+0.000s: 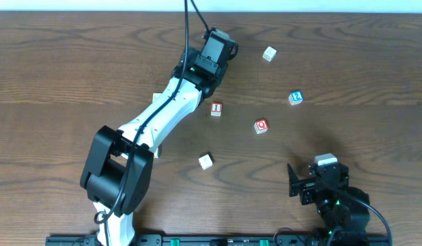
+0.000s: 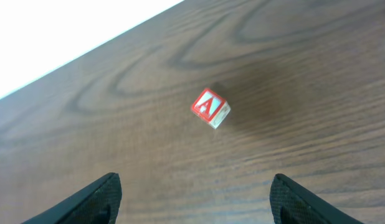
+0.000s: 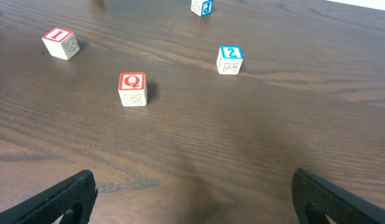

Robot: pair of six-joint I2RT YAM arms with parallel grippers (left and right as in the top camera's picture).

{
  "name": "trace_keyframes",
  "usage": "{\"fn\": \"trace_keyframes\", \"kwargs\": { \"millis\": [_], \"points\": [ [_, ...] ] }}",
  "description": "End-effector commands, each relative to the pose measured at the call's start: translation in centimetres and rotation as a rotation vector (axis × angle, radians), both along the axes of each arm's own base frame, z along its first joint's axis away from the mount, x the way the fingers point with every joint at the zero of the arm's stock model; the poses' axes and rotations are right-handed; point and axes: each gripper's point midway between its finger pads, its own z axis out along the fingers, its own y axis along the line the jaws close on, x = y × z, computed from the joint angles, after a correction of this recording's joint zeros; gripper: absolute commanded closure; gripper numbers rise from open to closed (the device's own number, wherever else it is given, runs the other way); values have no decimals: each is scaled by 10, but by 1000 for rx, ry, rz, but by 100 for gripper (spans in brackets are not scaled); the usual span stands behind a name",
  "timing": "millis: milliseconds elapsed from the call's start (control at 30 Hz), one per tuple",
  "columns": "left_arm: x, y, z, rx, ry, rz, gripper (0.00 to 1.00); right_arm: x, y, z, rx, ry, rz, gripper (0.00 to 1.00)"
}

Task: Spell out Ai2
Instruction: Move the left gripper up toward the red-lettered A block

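My left gripper needs to turn square to the cube's sides [image 2: 221,116] before I close on it, since the A cube [image 2: 210,107] lies crooked to the gripper's fingers.
The red A cube [image 2: 211,107] lies on the wooden table, ahead of my open, empty left gripper [image 2: 195,182] and apart from it. In the overhead view the left gripper [image 1: 222,44] is at the far middle and hides the A cube. The red I cube [image 1: 216,108] lies just below that arm and also shows in the right wrist view [image 3: 60,43]. The blue 2 cube [image 1: 296,97] lies to the right of it and shows in the right wrist view too [image 3: 230,60]. My right gripper [image 1: 293,183] is open and empty near the front right [image 3: 194,177].
The red Q cube [image 1: 261,126] lies between the I and 2 cubes, a little nearer the front [image 3: 133,89]. A pale cube [image 1: 268,54] lies at the far right, and another pale cube [image 1: 206,161] lies front of centre. The table's far edge runs just behind the left gripper.
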Motion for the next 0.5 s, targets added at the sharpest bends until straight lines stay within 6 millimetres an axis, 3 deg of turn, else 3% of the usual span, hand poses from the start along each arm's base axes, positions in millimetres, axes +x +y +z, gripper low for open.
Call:
{"fn": "trace_keyframes", "kwargs": {
  "millis": [0, 167, 267, 467],
  "points": [
    [11, -3, -4, 113, -11, -140, 23, 0, 1, -2, -5, 1, 8, 1],
    [40, 23, -24, 116, -10, -131, 19, 0, 1, -2, -5, 1, 8, 1],
    [60, 32, -22, 73, 6, -164, 19, 0, 1, -2, -5, 1, 8, 1],
    [87, 25, -16, -65, 58, -258, 20, 0, 1, -2, -5, 1, 8, 1]
  ]
}}
